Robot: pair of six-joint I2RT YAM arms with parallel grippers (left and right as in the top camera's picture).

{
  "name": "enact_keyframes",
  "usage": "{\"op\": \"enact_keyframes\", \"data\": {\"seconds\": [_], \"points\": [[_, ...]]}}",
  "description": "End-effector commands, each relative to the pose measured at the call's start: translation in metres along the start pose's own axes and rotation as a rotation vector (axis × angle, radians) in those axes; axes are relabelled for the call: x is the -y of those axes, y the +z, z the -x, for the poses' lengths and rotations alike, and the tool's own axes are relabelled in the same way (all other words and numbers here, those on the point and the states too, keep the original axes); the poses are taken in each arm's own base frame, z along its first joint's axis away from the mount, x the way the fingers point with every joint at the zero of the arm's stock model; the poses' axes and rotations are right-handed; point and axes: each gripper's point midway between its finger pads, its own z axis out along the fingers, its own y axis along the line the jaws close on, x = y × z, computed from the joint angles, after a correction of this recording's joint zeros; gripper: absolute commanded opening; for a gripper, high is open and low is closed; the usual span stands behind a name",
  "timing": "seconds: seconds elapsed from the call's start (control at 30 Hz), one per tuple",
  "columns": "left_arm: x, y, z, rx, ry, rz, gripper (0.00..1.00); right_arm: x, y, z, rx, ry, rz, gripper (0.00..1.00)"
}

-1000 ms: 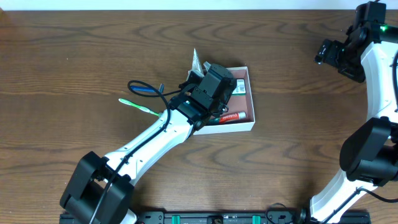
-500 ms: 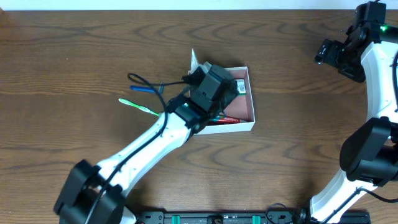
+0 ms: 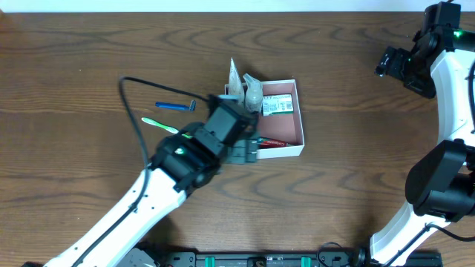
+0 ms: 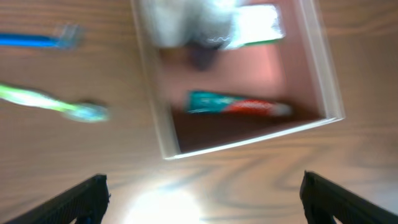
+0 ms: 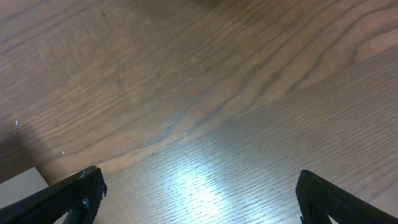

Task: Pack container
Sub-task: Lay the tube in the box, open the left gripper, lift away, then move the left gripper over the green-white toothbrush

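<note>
The green toothbrush is clear of the blue razor, so my left gripper should stay open and go on toward the toothbrush's handle until its fingers are on both sides of it.
The container is a shallow square box with white walls and a pink-brown inside, at the table's middle; it also shows in the left wrist view. Inside lie a toothpaste tube, a green-and-white packet and a clear plastic bag at its left corner. A green toothbrush and a blue razor lie on the table left of it. My left gripper is open and empty, just in front of the container's near wall. My right gripper is open and empty over bare wood at the far right.
A black cable loops from the left arm over the table left of the razor. The right arm stands along the right edge. A white corner shows at the lower left of the right wrist view.
My left arm has drawn back from over the container toward the front left. The toothpaste tube now lies uncovered inside the container. The right arm has not moved.
</note>
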Motion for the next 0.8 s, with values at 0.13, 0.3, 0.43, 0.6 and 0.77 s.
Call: {"op": "enact_keyframes", "data": {"seconds": [0.13, 0.3, 0.43, 0.6, 0.77], "points": [[-0.08, 0.008, 0.027, 0.037, -0.052, 0.258, 0.98, 0.001, -0.016, 0.008, 0.043, 0.003, 0.005, 0.99], [-0.122, 0.037, 0.022, -0.04, -0.285, 0.357, 0.98, 0.001, -0.016, 0.007, 0.043, 0.003, 0.005, 0.99], [-0.144, 0.064, 0.009, -0.112, -0.539, 0.399, 0.98, 0.001, -0.016, 0.008, 0.043, 0.003, 0.005, 0.99], [-0.163, 0.094, 0.001, -0.142, -0.741, 0.453, 0.98, 0.001, -0.016, 0.007, 0.043, 0.003, 0.005, 0.99], [-0.171, 0.113, -0.007, -0.15, -0.899, 0.501, 0.98, 0.001, -0.016, 0.007, 0.043, 0.003, 0.005, 0.99]]}}
